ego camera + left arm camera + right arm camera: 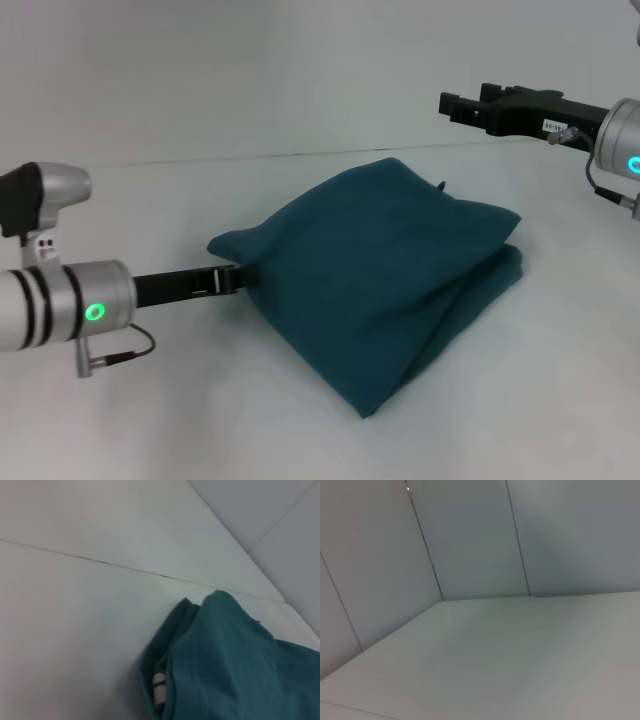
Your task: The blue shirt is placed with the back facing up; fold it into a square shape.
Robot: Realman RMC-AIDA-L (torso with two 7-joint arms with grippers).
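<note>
The blue shirt is crooked and its near corner [367,409] points toward me, so my left gripper should pull the held edge [257,276] away from me to straighten the bundle.
The blue shirt [385,270] lies in a thick folded bundle in the middle of the white table [200,400]. My left gripper [238,277] reaches in from the left and is shut on the shirt's left edge, holding that side raised off the table; cloth hides the fingertips. In the left wrist view the blue shirt [225,665] shows a pale striped [159,687] patch inside the fold. My right gripper [462,104] hangs open high at the back right, well apart from the shirt and holding nothing.
Grey wall panels [470,535] rise behind the table's far edge [250,158]. Bare white tabletop surrounds the shirt on all sides. The right wrist view shows only table and wall.
</note>
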